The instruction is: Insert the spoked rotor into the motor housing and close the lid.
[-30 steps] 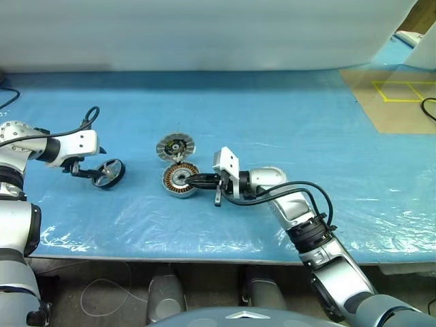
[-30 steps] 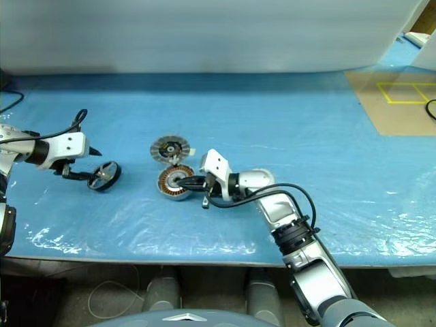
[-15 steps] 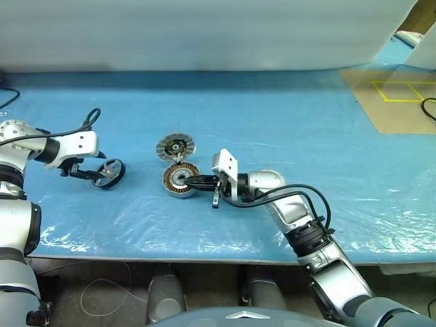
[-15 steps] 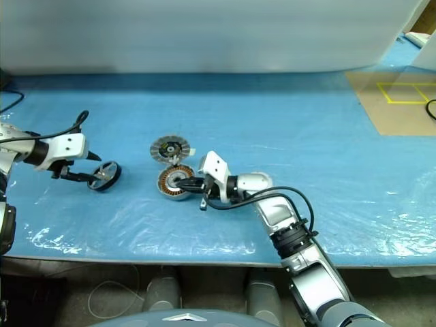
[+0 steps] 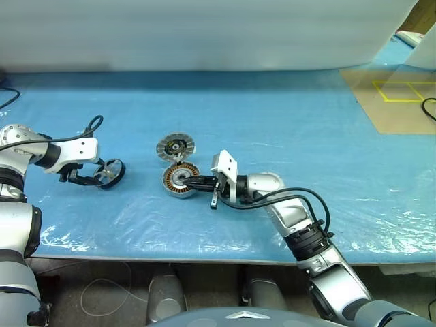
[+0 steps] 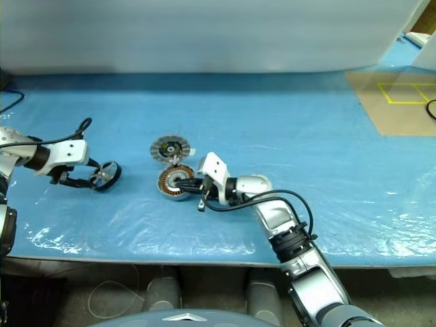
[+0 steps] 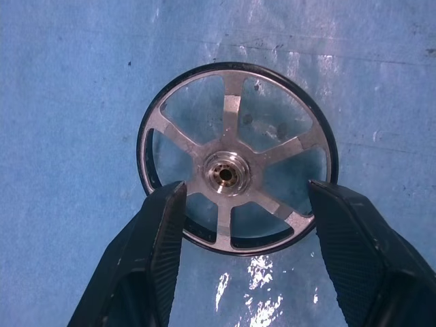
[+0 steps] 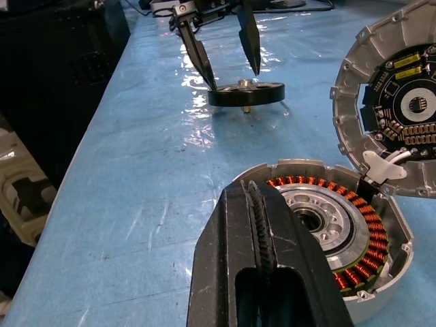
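Wide gaps [image 7: 267,117] can be seen between the silver spokes. The spoked rotor [image 5: 110,174] should therefore keep the copper windings in view when I lower it into the motor housing.
The spoked rotor [image 5: 109,172] lies flat on the blue sheet at the left, with a dark rim and silver spokes [image 7: 225,174]. My left gripper [image 5: 87,177] is open and straddles it, one finger [image 7: 160,225] on each side of the rim. The motor housing [image 5: 180,179], with its copper windings [image 8: 371,242], sits mid-table. The ribbed lid [image 5: 176,146] lies just behind it, touching its wall. My right gripper [image 5: 192,182] is shut with nothing in it, pointing left, its tips [image 8: 255,194] at the housing's near rim.
A white foam wall [image 5: 204,34] closes off the back. At the back right lies a brown board [image 5: 392,95] with a yellow tape square. A black cable [image 5: 92,122] loops off my left wrist. The table's front edge [image 5: 204,257] runs close below the arms.
My left gripper has tipped a little steeper over the rotor, still open. The right gripper stays shut at the housing. The parts have not moved.
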